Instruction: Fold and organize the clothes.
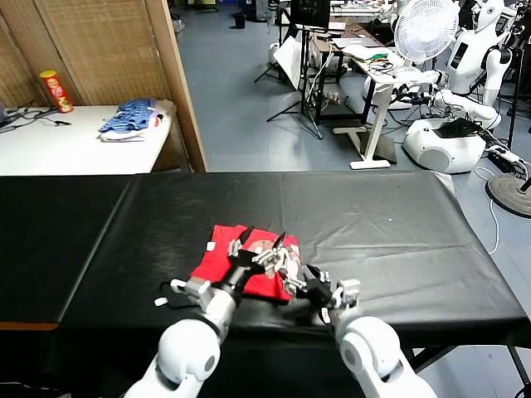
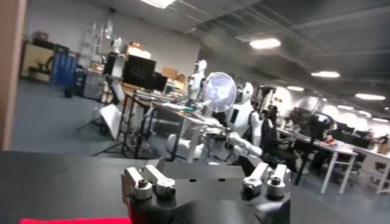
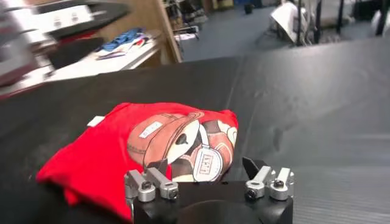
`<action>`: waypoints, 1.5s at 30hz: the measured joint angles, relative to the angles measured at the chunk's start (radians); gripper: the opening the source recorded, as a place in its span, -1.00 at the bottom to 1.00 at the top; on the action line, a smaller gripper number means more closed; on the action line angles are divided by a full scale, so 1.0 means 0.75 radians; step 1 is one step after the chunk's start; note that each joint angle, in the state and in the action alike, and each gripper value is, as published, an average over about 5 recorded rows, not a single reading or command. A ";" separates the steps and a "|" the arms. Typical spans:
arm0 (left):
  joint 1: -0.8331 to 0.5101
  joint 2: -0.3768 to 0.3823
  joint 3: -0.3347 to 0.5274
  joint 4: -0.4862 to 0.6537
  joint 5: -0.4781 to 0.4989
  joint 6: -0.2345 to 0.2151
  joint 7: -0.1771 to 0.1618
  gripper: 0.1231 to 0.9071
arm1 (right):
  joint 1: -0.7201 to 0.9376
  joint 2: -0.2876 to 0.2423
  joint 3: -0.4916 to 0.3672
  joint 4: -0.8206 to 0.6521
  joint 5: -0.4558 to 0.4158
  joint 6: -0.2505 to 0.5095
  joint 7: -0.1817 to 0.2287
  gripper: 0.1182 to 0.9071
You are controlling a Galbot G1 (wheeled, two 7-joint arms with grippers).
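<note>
Next, my right gripper straightens the folded red T-shirt (image 1: 214, 264) by pulling its print end (image 1: 292, 258) square before both grippers back away, because the T-shirt lies slanted to the table's front edge.
The clothes are one red T-shirt (image 1: 222, 264), lying folded into a small bundle near the front edge of the black table (image 1: 373, 224). Its cartoon print faces up towards the right. My left gripper (image 1: 260, 247) hovers open over the shirt's top with nothing between its fingers. In the left wrist view the left gripper (image 2: 201, 165) points level across the table, and only a red sliver of the T-shirt (image 2: 73, 220) shows. My right gripper (image 1: 309, 280) stands open just off the shirt's right front corner. In the right wrist view the right gripper (image 3: 205, 167) is empty, with the T-shirt (image 3: 109, 158) right ahead of it.
A white side table (image 1: 50, 149) at the back left holds a blue-and-white garment pile (image 1: 133, 120) and a red can (image 1: 56, 91). A wooden partition (image 1: 178, 83) stands beside it. Beyond the black table are desks, a fan (image 1: 426, 29) and white robots (image 1: 444, 137).
</note>
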State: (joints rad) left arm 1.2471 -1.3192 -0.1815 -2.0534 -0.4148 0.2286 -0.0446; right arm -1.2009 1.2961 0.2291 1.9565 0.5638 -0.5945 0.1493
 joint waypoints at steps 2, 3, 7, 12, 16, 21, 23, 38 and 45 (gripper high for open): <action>0.020 0.011 -0.019 -0.007 0.004 -0.012 -0.006 0.72 | 0.012 0.011 0.004 -0.032 0.034 0.006 0.013 0.72; 0.030 0.016 -0.028 -0.009 0.005 -0.018 -0.012 0.72 | 0.017 0.014 0.006 -0.046 0.046 0.009 0.015 0.71; 0.066 0.029 -0.065 -0.021 0.007 -0.037 -0.030 0.72 | 0.028 0.021 0.015 -0.094 0.069 0.029 0.007 0.51; 0.104 0.035 -0.104 -0.028 0.027 -0.054 -0.032 0.72 | 0.044 0.008 0.026 -0.139 0.008 0.081 -0.049 -0.18; 0.129 0.036 -0.125 -0.016 0.069 -0.075 -0.032 0.72 | 0.066 -0.025 0.030 -0.178 -0.151 0.169 -0.121 -0.73; 0.155 0.037 -0.144 -0.003 0.106 -0.100 -0.043 0.72 | 0.066 -0.094 0.037 -0.198 -0.413 0.319 -0.191 -0.89; 0.163 0.043 -0.146 0.003 0.125 -0.117 -0.050 0.72 | 0.051 -0.122 0.043 -0.186 -0.484 0.381 -0.210 -0.71; 0.264 0.187 -0.196 -0.024 0.078 -0.137 -0.165 0.72 | -0.321 -0.210 0.236 0.174 -0.530 0.578 -0.112 0.72; 0.404 0.270 -0.257 -0.130 0.073 -0.122 -0.194 0.72 | -0.566 -0.153 0.333 0.356 -0.486 0.578 -0.039 0.72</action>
State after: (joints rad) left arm 1.5501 -1.1166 -0.3744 -2.1511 -0.3604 0.1372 -0.1898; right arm -1.6252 1.1815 0.4788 2.2233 0.1993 -0.1614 0.1203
